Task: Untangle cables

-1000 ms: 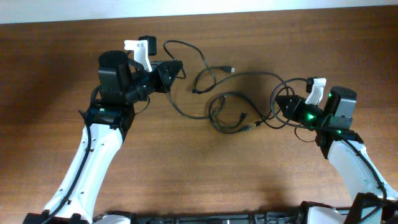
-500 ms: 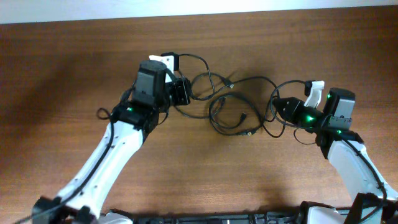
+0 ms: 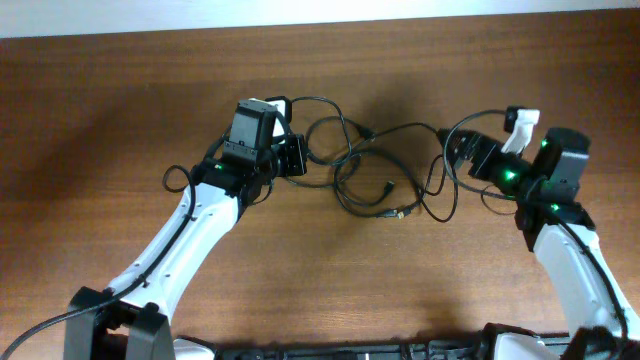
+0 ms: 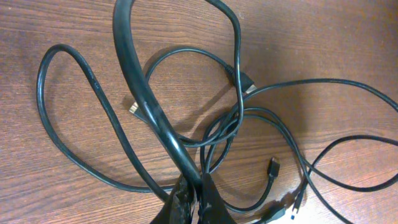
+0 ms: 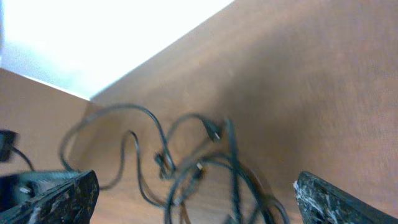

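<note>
The cable in my left gripper runs across other cables mid-tangle (image 3: pixel 349 157), away from my open right gripper. Next, my right gripper moves back over the middle loops (image 3: pixel 366 190).
Several thin black cables (image 3: pixel 340 183) lie tangled on the brown table between my two arms. My left gripper (image 3: pixel 298 155) sits at the tangle's left edge, shut on one cable. In the left wrist view that cable (image 4: pixel 134 74) rises from the pinched fingertips (image 4: pixel 208 200) over the other loops and plugs. My right gripper (image 3: pixel 462 153) is at the tangle's right end, open. The right wrist view shows its fingers (image 5: pixel 56 193) spread wide, with blurred cables (image 5: pixel 231 155) on the table beyond them and nothing between them.
The table's back edge (image 3: pixel 400 22) meets a white wall at the top. A small loop of arm wire (image 3: pixel 175 180) sticks out beside my left forearm. Bare wood lies in front of the tangle and to the far left.
My left arm has swung right to the tangle, still shut on its cable. My right gripper has opened, let go of the cable loop and drawn back a little to the right.
</note>
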Motion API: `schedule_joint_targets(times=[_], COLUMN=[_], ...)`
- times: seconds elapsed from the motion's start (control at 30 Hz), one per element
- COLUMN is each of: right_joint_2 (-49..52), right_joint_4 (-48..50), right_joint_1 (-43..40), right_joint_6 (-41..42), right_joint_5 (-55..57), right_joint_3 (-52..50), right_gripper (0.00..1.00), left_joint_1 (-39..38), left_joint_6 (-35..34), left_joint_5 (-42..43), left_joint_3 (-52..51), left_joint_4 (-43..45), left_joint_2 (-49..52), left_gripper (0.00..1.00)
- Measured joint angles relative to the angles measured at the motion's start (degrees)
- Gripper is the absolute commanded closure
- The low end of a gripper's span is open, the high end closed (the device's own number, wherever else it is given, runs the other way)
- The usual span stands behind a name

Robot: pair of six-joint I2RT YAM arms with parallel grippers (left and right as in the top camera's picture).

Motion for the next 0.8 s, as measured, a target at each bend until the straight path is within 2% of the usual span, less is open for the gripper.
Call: schedule_joint_targets(times=[0.2, 0.37, 0.53, 0.8], right_joint_2=[-7.7, -10.4, -8.8, 1.3], right_joint_4=[-1.1, -15.8, -31.9, -32.2], right_joint_1=[0.9, 8.0, 17.2, 25.1], right_joint_6=[3.8, 2.2, -0.9, -1.4], right_joint_5=[-5.6, -8.3, 2.2, 11.5], right_joint_3=[2.3, 3.0, 3.1, 3.1], right_gripper=[0.01, 0.01, 0.01, 0.01], left_joint_1=[0.0, 0.0, 0.0, 0.0], left_joint_6=[0.6, 0.7, 0.7, 0.7], left_joint_5=[0.0, 0.0, 0.0, 0.0], left_joint_3=[0.0, 0.0, 0.0, 0.0], left_joint_4=[0.4, 0.6, 0.7, 0.6], left_joint_2=[0.0, 0.0, 0.0, 0.0], left_gripper=[1.0, 1.0, 1.0, 0.98])
